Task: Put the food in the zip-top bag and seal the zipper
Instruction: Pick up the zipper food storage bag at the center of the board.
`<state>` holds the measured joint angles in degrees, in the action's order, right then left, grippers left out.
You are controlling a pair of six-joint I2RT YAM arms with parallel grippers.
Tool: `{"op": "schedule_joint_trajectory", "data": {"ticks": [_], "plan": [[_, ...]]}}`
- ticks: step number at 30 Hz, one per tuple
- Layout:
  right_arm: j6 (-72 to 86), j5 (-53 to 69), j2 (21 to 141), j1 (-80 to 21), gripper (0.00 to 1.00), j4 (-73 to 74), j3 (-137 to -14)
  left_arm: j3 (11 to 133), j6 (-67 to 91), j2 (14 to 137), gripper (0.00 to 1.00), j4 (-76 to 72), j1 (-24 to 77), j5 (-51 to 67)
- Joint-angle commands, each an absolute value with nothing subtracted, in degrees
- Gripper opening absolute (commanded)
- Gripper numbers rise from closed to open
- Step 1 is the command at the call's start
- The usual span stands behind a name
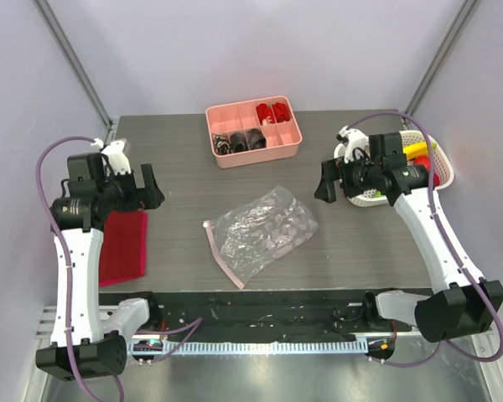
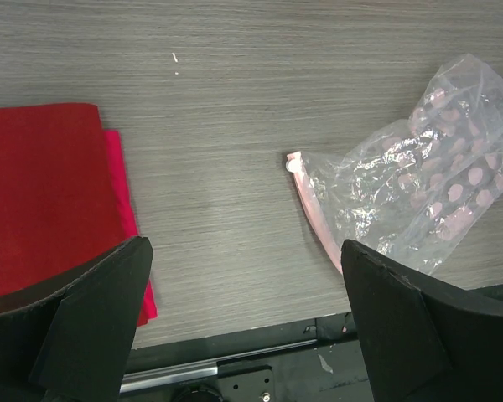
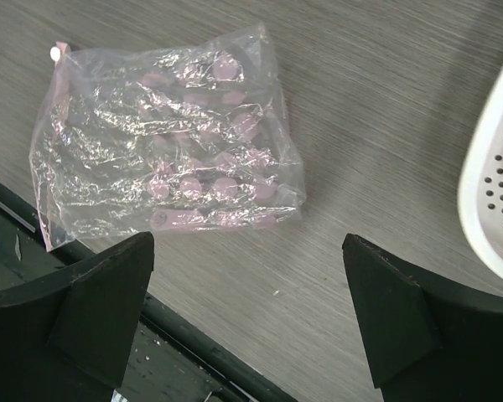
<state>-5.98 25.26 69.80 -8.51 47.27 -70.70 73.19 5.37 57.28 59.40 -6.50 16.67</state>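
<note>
The zip-top bag is lying flat and its pink zipper (image 1: 222, 258) is at a slant, so next my right gripper turns the bag (image 1: 267, 265) on the table to bring the zipper straighter first.
The clear zip-top bag (image 1: 264, 230) lies flat mid-table, its pink zipper (image 1: 222, 255) along the near-left edge. It also shows in the left wrist view (image 2: 419, 201) and the right wrist view (image 3: 168, 134), with pink spots printed on it. The food is in the white mesh basket (image 1: 440, 172) at the right: a yellow piece (image 1: 414, 150), a red one (image 1: 437, 179), a bit of green. My left gripper (image 1: 147, 188) is open and empty, left of the bag. My right gripper (image 1: 327, 184) is open and empty, between bag and basket.
A pink compartment tray (image 1: 253, 132) with red and black items stands at the back centre. A folded red cloth (image 1: 124, 244) lies at the left, under the left arm. The basket's rim (image 3: 486, 184) shows at the right edge of the right wrist view.
</note>
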Motion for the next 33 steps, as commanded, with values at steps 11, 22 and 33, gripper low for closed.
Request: {"op": "schedule_joint_trajectory", "data": {"ticks": [11,22,33], "plan": [[-12.5,15.9,79.6,-28.4,0.99,46.6,-69.3,69.9,-1.0,54.2,1.00,56.0,-6.6,26.0],[-13.9,5.4,93.9,-38.7,0.90,38.5,-68.5,66.6,-0.3,50.8,1.00,52.5,-6.6,31.0],[-23.7,-4.5,114.4,-38.2,0.90,35.9,-88.9,63.0,-2.5,47.9,1.00,51.1,-6.6,34.6]]}}
